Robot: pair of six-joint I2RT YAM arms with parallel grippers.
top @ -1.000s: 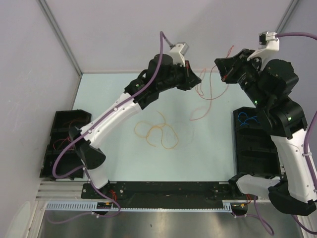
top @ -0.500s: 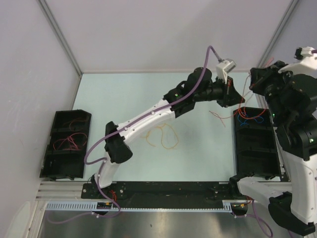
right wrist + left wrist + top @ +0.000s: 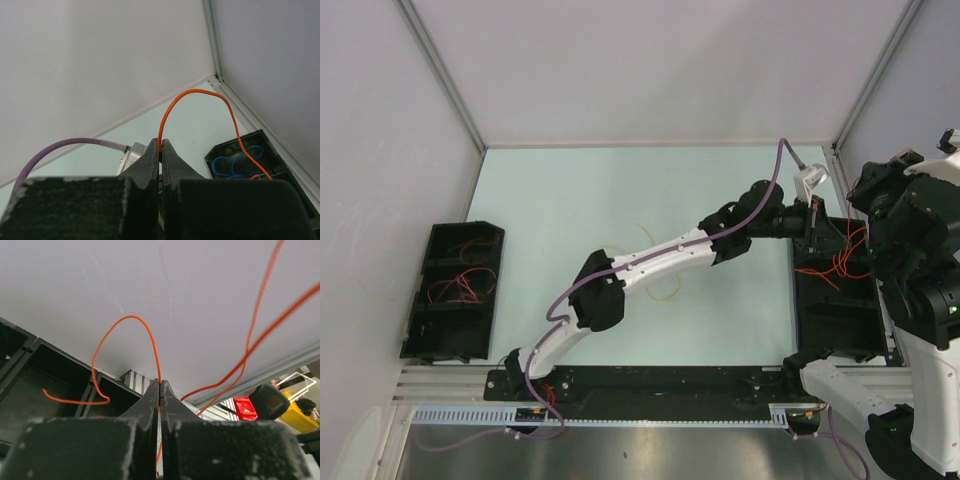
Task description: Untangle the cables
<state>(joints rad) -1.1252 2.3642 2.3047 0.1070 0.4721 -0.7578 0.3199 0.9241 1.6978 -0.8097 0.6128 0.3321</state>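
Note:
The orange cable's loops [image 3: 842,264] hang into the tray's middle section [image 3: 852,291]. My left gripper should carry on lowering the held part of the cable until it is low there, and then let go.
My left gripper [image 3: 817,222] reaches across the table to the black right tray [image 3: 840,320]. In the left wrist view it [image 3: 160,386] is shut on a thin orange cable [image 3: 127,320] that loops over the tray's compartments. My right gripper [image 3: 160,148] is shut on the same orange cable [image 3: 200,92], which arches up and drops toward the tray. In the top view the orange cable [image 3: 838,264] hangs into the tray between the two grippers. Blue cables [image 3: 235,163] lie in one compartment. Pale yellow cables [image 3: 663,291] lie on the table, partly hidden under the left arm.
A black tray [image 3: 455,290] at the left edge holds red cables [image 3: 460,285]. The left arm [image 3: 660,262] spans the table diagonally. The right arm [image 3: 920,250] stands tall beside the right tray. Walls close in at the back and right.
Both grippers moved right with the orange cable, from above the table's back middle to over the right tray. The cable now hangs into the tray.

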